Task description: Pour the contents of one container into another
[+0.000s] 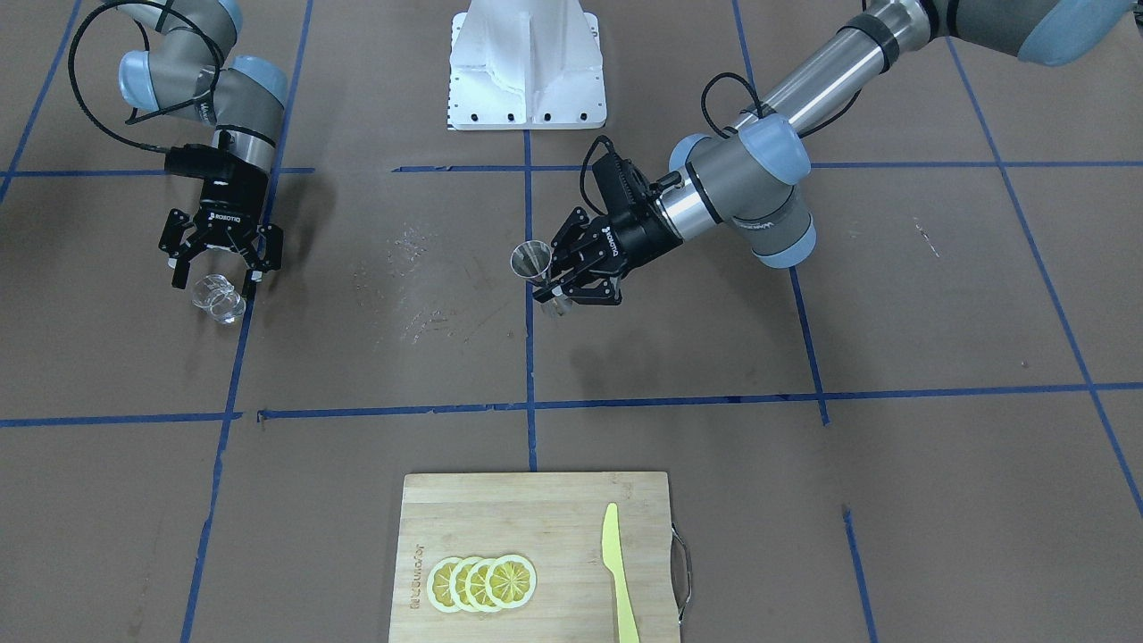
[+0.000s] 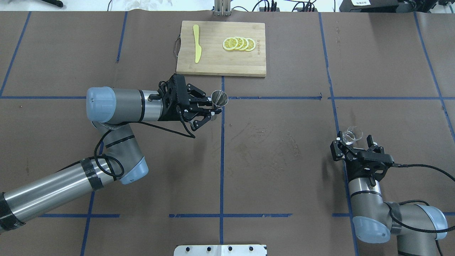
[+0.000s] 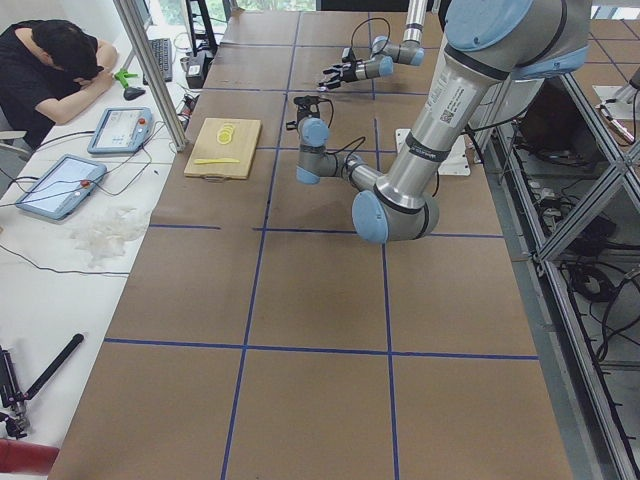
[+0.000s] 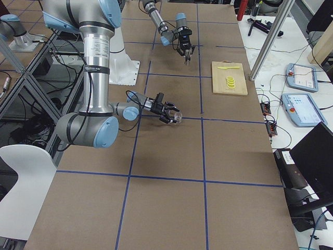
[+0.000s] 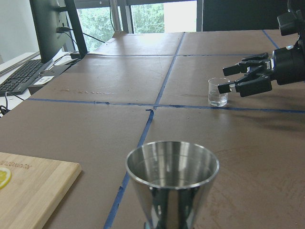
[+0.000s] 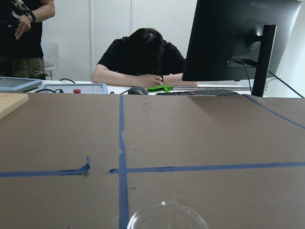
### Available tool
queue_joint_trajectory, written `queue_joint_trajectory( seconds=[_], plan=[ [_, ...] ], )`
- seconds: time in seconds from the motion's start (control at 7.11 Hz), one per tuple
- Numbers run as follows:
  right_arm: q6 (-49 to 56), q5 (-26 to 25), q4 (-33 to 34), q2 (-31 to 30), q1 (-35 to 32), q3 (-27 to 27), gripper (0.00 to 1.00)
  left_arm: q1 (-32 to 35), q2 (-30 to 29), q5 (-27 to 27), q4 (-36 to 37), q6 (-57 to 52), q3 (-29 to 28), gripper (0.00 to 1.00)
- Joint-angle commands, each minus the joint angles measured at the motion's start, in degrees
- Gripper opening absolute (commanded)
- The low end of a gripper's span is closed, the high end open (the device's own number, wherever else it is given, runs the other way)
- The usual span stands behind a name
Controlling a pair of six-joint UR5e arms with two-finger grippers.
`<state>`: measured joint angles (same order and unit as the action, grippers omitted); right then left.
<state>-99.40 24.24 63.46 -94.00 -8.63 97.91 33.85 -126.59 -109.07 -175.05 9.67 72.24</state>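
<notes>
The silver hourglass jigger's open cone (image 1: 531, 261) faces up, so the clear glass cup (image 1: 219, 299) should hold clear liquid that streams out when I tip the cup.
The silver hourglass jigger (image 1: 531, 259) is held upright above the table's middle, with my left gripper (image 1: 555, 284) shut on its narrow waist. Its open upper cone (image 5: 171, 179) fills the bottom of the left wrist view. The clear glass cup (image 1: 219, 297) stands on the table on my right side (image 2: 352, 134). My right gripper (image 2: 354, 139) is open just behind the cup, its fingertips level with the cup's sides and not touching it. In the right wrist view only the cup's rim (image 6: 167, 218) shows at the bottom edge.
A wooden cutting board (image 2: 213, 60) with lemon slices (image 2: 239, 43) and a yellow knife (image 2: 196, 43) lies at the far edge. The white robot base (image 1: 527, 67) is on my side. A person (image 6: 140, 59) leans on a desk beyond the table, beside a monitor (image 6: 238, 40).
</notes>
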Motion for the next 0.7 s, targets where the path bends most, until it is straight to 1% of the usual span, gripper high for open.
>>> queue_joint_trajectory(
  seconds=[0.0,0.42,0.56],
  plan=[
    [0.0,-0.2,0.0,0.1,0.0,-1.1,0.99,0.0,0.1,0.0,0.0,0.0,0.1,0.00],
    [0.1,-0.2,0.0,0.2,0.1,-1.9,0.91,0.0,0.1,0.0,0.0,0.0,0.2,0.00],
    [0.1,-0.1,0.0,0.5,0.1,-1.9,0.83,0.1,0.2,0.0,0.0,0.0,0.3,0.00]
  ],
)
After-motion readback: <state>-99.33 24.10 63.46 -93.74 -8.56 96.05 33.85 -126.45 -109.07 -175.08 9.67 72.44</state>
